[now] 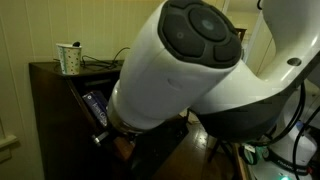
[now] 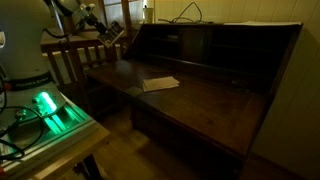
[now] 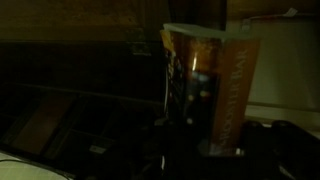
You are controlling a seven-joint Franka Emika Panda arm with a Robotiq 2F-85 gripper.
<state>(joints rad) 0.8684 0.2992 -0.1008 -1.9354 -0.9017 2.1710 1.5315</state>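
The orange-printed book in my gripper [image 1: 96,104] is hanging tilted below the desk's top ledge. I should lift the book clear and turn it upright before I move over the ledge [image 1: 97,64].
A paper cup [image 1: 69,59] with a printed pattern stands on the top ledge of the dark wooden desk [image 2: 200,100]. It also shows in an exterior view [image 2: 148,12]. In the wrist view a book [image 3: 215,90] looks orange-printed and close ahead, held tilted in my gripper. My gripper [image 2: 110,36] hangs at the desk's end, below the level of the cup and apart from it. In an exterior view the white arm [image 1: 190,60] covers most of it. The fingers are mostly lost in the dark in the wrist view, but an exterior view shows that they are closed on the book.
A white paper [image 2: 160,84] lies on the desk's writing surface. A wooden chair [image 2: 75,60] stands by the desk's end. The green-lit robot base sits on a table. Cables lie on the desk top [image 2: 185,14].
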